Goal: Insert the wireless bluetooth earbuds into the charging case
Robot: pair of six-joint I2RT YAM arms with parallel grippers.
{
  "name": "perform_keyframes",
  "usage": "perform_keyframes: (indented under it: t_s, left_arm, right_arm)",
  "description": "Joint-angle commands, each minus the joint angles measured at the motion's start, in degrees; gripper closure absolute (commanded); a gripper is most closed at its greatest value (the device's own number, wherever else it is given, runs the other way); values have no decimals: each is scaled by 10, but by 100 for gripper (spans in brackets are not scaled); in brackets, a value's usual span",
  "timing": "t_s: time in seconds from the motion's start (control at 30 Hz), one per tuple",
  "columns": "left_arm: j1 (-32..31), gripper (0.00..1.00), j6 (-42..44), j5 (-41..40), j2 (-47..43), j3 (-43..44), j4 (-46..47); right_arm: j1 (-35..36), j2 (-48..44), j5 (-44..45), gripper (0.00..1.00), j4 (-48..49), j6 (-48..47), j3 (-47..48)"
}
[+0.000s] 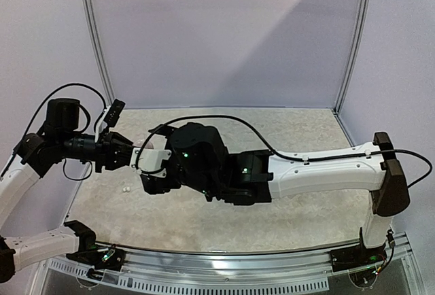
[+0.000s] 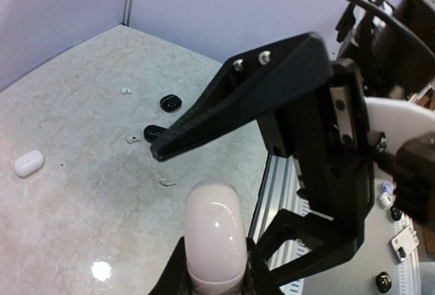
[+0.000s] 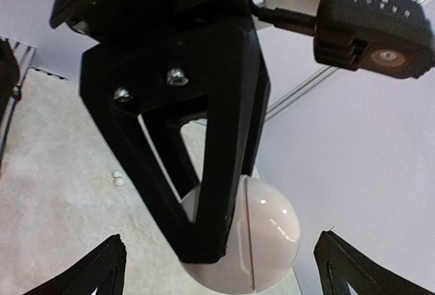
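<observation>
The left gripper is pinching the charging case beside its lid seam point(image 3: 249, 240), so the right gripper should hold its far end point(image 2: 213, 200) while the left gripper takes hold of the case again farther from the lid seam.
My left gripper point(image 2: 214, 278) is shut on a white pebble-shaped charging case point(image 2: 214, 230), closed, held above the table's left side. The case also shows in the right wrist view point(image 3: 262, 237), with its lid seam showing, between the left gripper's black fingers point(image 3: 217, 139). My right gripper point(image 3: 221, 271) is open, its fingertips spread to either side of the case and not touching it. Its fingers point(image 2: 238, 98) also fill the left wrist view. Tiny white earbuds point(image 2: 166, 183) point(image 2: 132, 139) point(image 2: 126, 92) lie on the table. One white earbud point(image 1: 126, 189) shows below the grippers point(image 1: 119, 152) point(image 1: 151, 166).
A second white case point(image 2: 29, 162) lies on the table to the left. Two black oval pieces point(image 2: 170, 102) point(image 2: 155, 132), bigger than the white earbuds, lie farther back. The table's metal front rail point(image 2: 272, 186) runs under the right gripper. Walls enclose the back and sides.
</observation>
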Motion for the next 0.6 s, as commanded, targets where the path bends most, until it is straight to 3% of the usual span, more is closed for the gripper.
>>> perform_keyframes:
  t_s: [0.0, 0.1, 0.27, 0.37, 0.57]
  left_arm:
    - [-8, 100, 145, 1, -21, 1, -9]
    - [-11, 100, 177, 20, -31, -6, -9]
    - [-33, 100, 204, 23, -44, -15, -14]
    - [-52, 100, 214, 18, -50, -17, -15]
    - [-80, 100, 216, 6, -55, -19, -22]
  right_arm:
    - [-36, -79, -208, 1, -164, 151, 20]
    - [-65, -109, -356, 1, -208, 231, 9]
    - [-77, -102, -441, 7, -204, 301, 8]
    - [-85, -85, -443, 16, -183, 344, 11]
    - [-94, -58, -500, 43, -182, 382, 47]
